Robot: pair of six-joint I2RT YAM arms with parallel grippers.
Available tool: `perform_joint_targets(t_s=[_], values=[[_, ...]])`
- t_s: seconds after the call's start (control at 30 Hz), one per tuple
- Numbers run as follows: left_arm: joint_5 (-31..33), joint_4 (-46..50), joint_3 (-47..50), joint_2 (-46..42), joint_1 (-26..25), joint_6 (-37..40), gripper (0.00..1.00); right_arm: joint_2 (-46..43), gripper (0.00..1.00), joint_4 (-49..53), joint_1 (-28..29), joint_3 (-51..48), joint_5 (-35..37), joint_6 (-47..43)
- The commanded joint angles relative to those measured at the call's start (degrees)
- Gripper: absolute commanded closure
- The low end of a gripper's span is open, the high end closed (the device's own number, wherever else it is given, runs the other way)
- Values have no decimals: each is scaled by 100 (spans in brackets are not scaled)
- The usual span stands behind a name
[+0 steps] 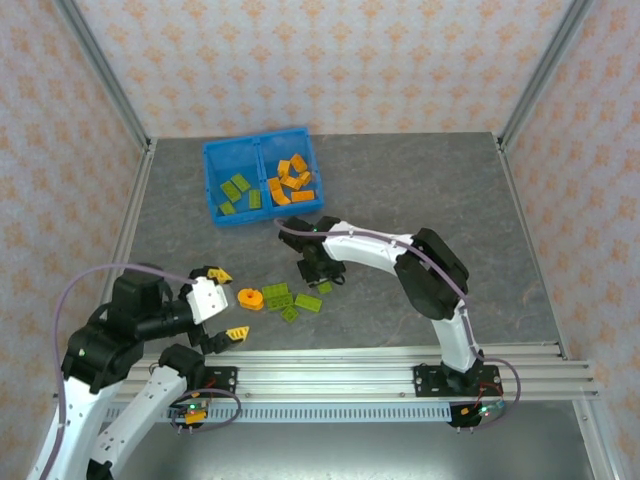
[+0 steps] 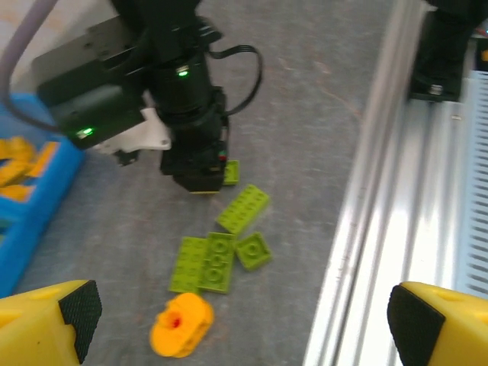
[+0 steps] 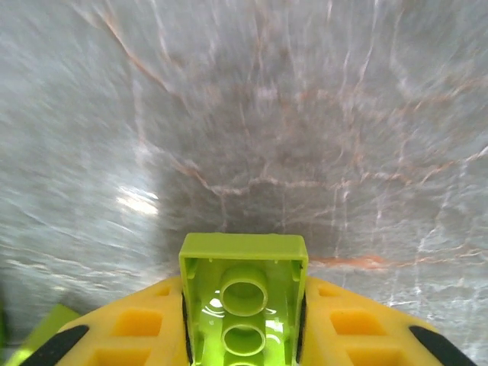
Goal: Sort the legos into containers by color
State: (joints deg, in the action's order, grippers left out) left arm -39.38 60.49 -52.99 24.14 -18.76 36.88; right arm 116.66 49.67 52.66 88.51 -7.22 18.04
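My right gripper and its green brick (image 1: 325,287) are crowding the loose legos. I should keep my left gripper back until they are out of the way, and then use it to take the small square brick (image 1: 289,313).
My right gripper (image 3: 244,309) is shut on a lime green lego brick (image 3: 244,293), hollow underside facing the camera, low over the grey table. In the top view this gripper (image 1: 318,275) hangs just right of the loose legos. These are a round orange piece (image 1: 250,298) and several green bricks (image 1: 277,292). My left gripper (image 1: 228,303) stands open just left of the orange piece, nothing between its fingers. Its wrist view shows the orange piece (image 2: 181,325) and green bricks (image 2: 217,261) ahead. The blue bin (image 1: 262,143) holds green legos on the left and orange ones on the right.
The small green brick (image 2: 231,172) beside the right gripper's black body (image 2: 191,145) is the one it holds. The aluminium rail (image 1: 380,365) runs along the near table edge. Metal frame posts and patterned walls bound the table at the back and sides.
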Motion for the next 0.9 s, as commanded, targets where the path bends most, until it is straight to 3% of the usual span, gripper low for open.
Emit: perform_joint_targets(t_s=[0.0, 0.1, 0.23, 0.4, 0.53, 0.63, 0.87], values=[[1066, -982, 101, -521, -12, -611, 0, -789, 70, -288, 7, 696, 169, 418], [1371, -1096, 108, -776, -11, -811, 0, -880, 69, -769, 22, 1106, 72, 735], [1424, -1068, 111, -974, -13, -1161, 0, -377, 69, -1313, 151, 2094, 391, 656], [634, -731, 98, -790, -12, -886, 0, 1303, 70, -1600, 178, 4292, 787, 450], [484, -385, 21, -671, -13, -679, 0, 2798, 70, -1442, 179, 6292, 1239, 123], [320, -212, 31, -641, -10, -663, 0, 3443, 70, -2131, 166, 6491, 1689, -6], [24, -74, -21, -560, -13, -909, 0, 4494, 71, -3714, 165, 7147, 1601, -635]])
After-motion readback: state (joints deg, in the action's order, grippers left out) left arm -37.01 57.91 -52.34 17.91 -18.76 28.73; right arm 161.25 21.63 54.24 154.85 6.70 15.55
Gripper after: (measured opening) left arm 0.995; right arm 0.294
